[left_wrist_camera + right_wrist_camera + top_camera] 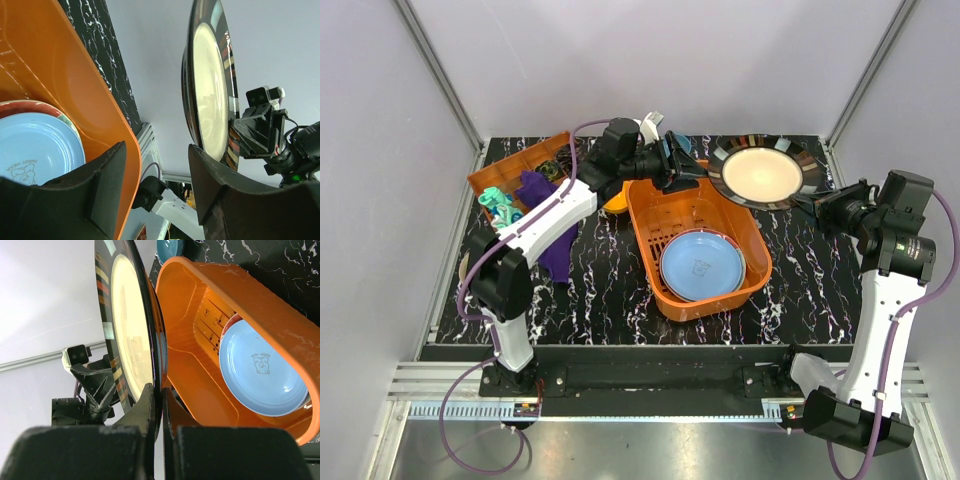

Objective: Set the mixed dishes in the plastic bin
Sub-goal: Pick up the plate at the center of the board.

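My left gripper should move over, because the dark striped-rim plate's free edge (193,131) is in line with the end of its finger, and put its fingers on both sides of that edge (713,178) to take the plate.
My right gripper (817,207) is shut on the rim of the dark striped-rim plate (763,172) and holds it in the air over the far right corner of the orange plastic bin (652,252). The plate shows edge-on in the right wrist view (127,325) and in the left wrist view (210,85). The light blue plate (700,265) lies in the bin on a red-rimmed plate (30,105). My left gripper (685,170) is open and empty at the bin's far rim, next to the held plate. An orange-yellow bowl (615,205) peeks out under my left arm.
A brown-orange tray (495,175) at the back left holds a teal toy (500,208). A purple cloth (555,235) lies beside it. A small blue bowl (170,247) stands beyond the bin. Grey walls close in the black marbled table (600,300).
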### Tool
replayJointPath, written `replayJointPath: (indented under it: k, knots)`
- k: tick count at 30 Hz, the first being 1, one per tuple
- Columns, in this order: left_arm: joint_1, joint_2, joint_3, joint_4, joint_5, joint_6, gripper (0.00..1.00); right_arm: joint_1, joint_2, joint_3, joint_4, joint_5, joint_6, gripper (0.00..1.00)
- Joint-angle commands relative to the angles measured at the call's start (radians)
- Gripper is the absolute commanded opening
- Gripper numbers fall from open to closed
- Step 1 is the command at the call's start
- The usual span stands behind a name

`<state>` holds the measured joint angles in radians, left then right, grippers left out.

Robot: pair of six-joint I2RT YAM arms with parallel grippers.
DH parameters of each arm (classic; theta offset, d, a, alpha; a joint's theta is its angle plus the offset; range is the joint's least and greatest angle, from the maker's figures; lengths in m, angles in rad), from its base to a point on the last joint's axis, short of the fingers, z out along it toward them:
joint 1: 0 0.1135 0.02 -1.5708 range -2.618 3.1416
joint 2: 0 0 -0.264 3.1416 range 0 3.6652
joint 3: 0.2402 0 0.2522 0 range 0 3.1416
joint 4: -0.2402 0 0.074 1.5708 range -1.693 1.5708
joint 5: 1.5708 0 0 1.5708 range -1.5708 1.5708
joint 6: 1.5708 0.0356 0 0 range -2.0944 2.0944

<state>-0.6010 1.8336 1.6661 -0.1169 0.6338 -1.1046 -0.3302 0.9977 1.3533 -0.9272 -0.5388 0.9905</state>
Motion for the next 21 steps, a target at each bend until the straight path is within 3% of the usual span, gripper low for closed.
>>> replayJointPath:
  k: [1,12,21]
  knots:
    - [0.010,-0.068,0.035,-0.026,-0.049,0.035,0.55,-0.004,-0.051,0.029,0.165,-0.093,0.011,0.00]
    - [0.082,-0.112,0.058,-0.059,-0.097,0.051,0.55,-0.004,-0.059,0.015,0.142,-0.075,-0.009,0.00]
    - [0.035,-0.056,0.138,-0.043,-0.065,0.035,0.56,-0.004,-0.057,0.024,0.133,-0.079,-0.010,0.00]
